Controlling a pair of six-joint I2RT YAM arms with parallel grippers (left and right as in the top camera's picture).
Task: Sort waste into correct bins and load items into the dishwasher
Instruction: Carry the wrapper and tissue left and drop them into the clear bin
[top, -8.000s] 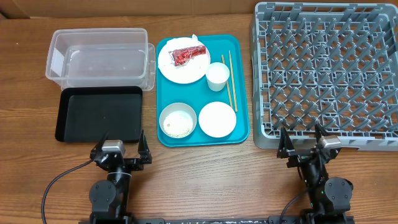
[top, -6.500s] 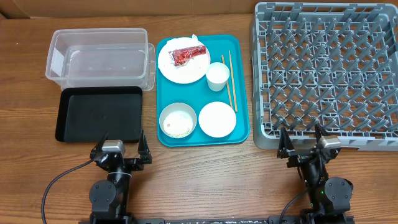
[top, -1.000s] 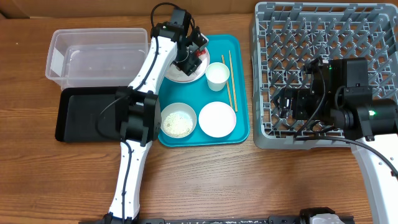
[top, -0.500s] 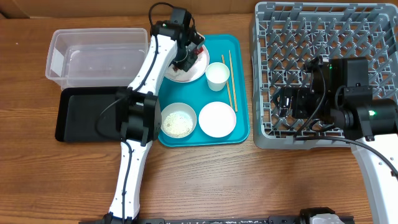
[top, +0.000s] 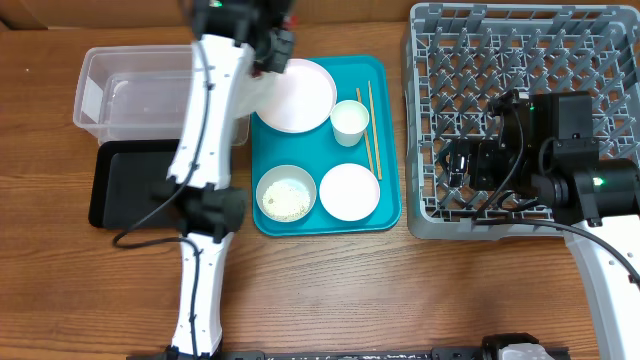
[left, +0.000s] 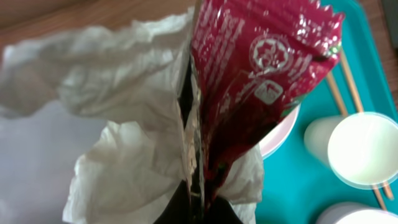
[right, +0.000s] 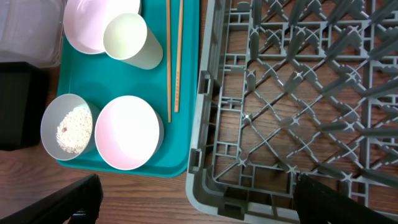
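My left gripper keeps moving over the middle of the open clear tub (top: 150, 92) and lets go of both the red wrapper and white napkin (top: 257, 95) there, as they hang together beside the tub.
My left gripper (left: 193, 214) is shut on the red shiny wrapper (left: 261, 68) and a crumpled white napkin (left: 124, 118), which hang together above the white plate's rim (left: 283, 134). From overhead the left gripper (top: 270, 47) is raised at the plate's (top: 298, 95) far left edge, next to the clear tub (top: 160, 90). The plate is bare. A bowl holding rice (top: 287, 194), an empty bowl (top: 349, 191), a cup (top: 350, 122) and chopsticks (top: 369, 128) lie on the teal tray (top: 388, 170). My right gripper (right: 205, 208) stands open and empty over the grey dish rack's (right: 298, 93) near left corner.
The black tray (top: 150, 185) lies in front of the clear tub, left of the teal tray. The left arm's white links stretch from the table's front edge across the black tray. The right arm's body (top: 560, 160) hangs over the rack's front part.
The left gripper shut on the wrapper and napkin, lifted them off the plate and moved left toward the tub. The plate is now bare. The right arm rose and shifted over the rack.
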